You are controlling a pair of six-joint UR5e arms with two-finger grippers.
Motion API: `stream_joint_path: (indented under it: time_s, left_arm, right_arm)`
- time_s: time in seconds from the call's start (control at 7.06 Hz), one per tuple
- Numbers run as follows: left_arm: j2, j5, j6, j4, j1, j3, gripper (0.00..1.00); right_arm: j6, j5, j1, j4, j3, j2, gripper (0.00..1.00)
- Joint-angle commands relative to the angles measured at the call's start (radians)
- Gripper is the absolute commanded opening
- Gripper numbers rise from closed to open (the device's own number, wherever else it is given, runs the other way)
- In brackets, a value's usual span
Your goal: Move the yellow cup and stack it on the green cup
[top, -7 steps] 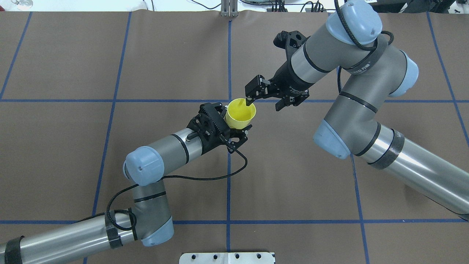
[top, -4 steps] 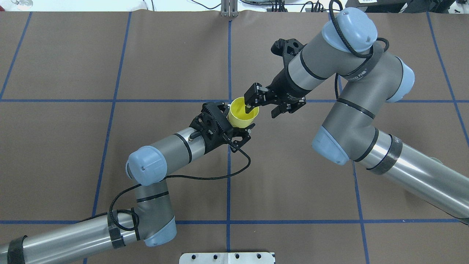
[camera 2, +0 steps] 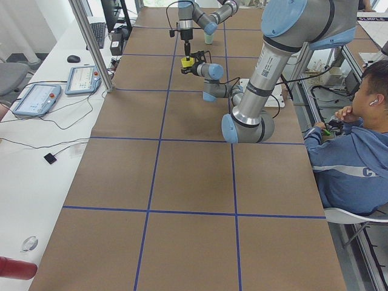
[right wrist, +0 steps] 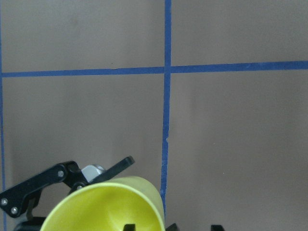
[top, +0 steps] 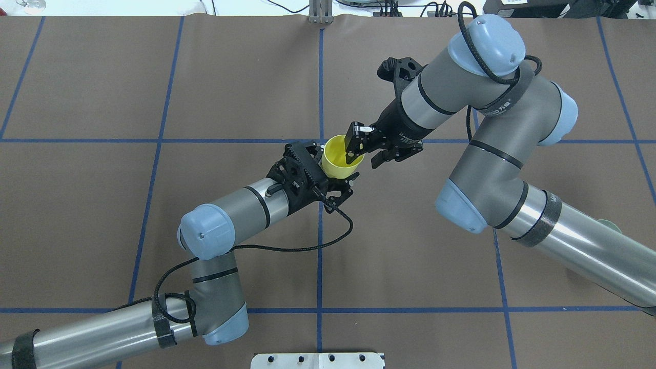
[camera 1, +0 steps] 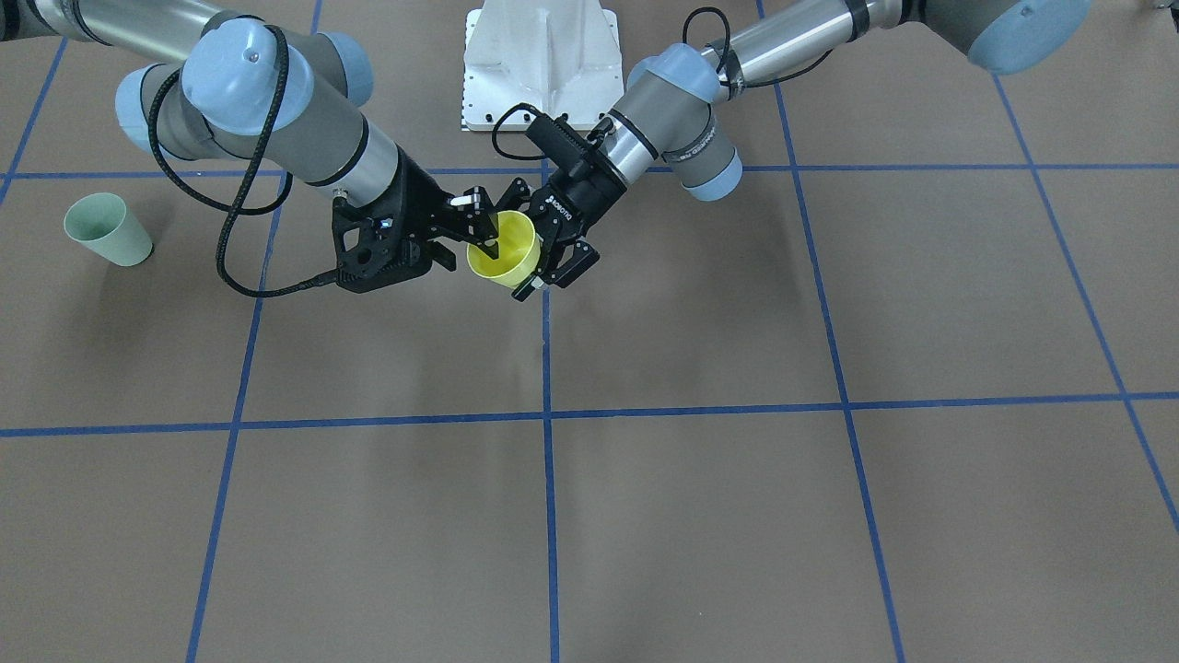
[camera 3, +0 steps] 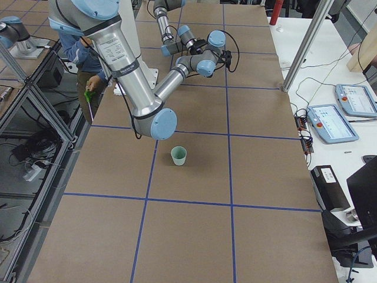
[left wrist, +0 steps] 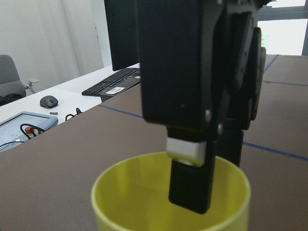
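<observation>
The green cup stands with its opening up [camera 1: 98, 219] and has a tapered shape, so the yellow cup [camera 1: 506, 250] will fit inside it with the yellow cup's rim sticking out when the robot lowers the yellow cup.
The yellow cup [top: 339, 155] is held above the table's middle, mouth tilted up, by my left gripper [top: 333, 168], which is shut around its lower body. My right gripper [top: 365, 155] is open and straddles the cup's far rim, one finger inside and one outside. The front view shows the cup [camera 1: 504, 252], the left gripper [camera 1: 527, 247] and the right gripper [camera 1: 465, 243]. In the left wrist view the cup [left wrist: 120, 202] has the right finger [left wrist: 192, 187] dipping into it. The green cup [camera 1: 107, 230] stands upright far off on my right side [camera 3: 178, 155].
The white base plate [camera 1: 543, 64] sits at the robot's edge of the table. Blue tape lines [top: 320, 77] grid the brown mat. An operator [camera 2: 354, 151] sits beside the table. My right arm's forearm [top: 579, 246] almost hides the green cup from overhead.
My right gripper has moved in toward the yellow cup and its inner finger has gone deeper inside the rim. My left gripper has carried the cup slightly right and up.
</observation>
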Motion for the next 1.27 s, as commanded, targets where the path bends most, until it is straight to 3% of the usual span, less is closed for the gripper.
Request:
stream_joint_path:
  time_s: [0.0, 0.14, 0.42, 0.57, 0.71, 0.85, 1.13]
  left_arm:
    - [-0.002, 0.038, -0.001, -0.003, 0.026, -0.002, 0.00]
    - [-0.001, 0.075, -0.001, -0.005, 0.049, -0.002, 0.00]
    - [-0.001, 0.075, -0.006, -0.005, 0.052, -0.009, 0.00]
    - [-0.001, 0.077, -0.003, -0.005, 0.052, -0.013, 0.31]
    - [-0.001, 0.075, 0.006, -0.005, 0.051, -0.029, 0.89]
    - [-0.002, 0.069, 0.005, -0.002, 0.049, -0.058, 0.99]
    - [-0.001, 0.074, 0.005, -0.002, 0.045, -0.063, 0.99]
  right_arm:
    - [0.002, 0.001, -0.003, 0.000, 0.007, 0.002, 0.26]
    - [0.002, 0.003, -0.004, 0.000, 0.017, 0.003, 0.00]
    - [0.030, 0.007, -0.004, -0.001, 0.023, 0.002, 0.00]
    - [0.034, 0.009, -0.003, -0.001, 0.023, -0.003, 0.00]
    - [0.034, 0.010, -0.001, 0.000, 0.023, -0.009, 0.00]
    - [0.034, 0.018, 0.000, -0.001, 0.032, -0.026, 0.00]
    - [0.028, 0.088, 0.041, 0.000, 0.061, -0.067, 0.00]
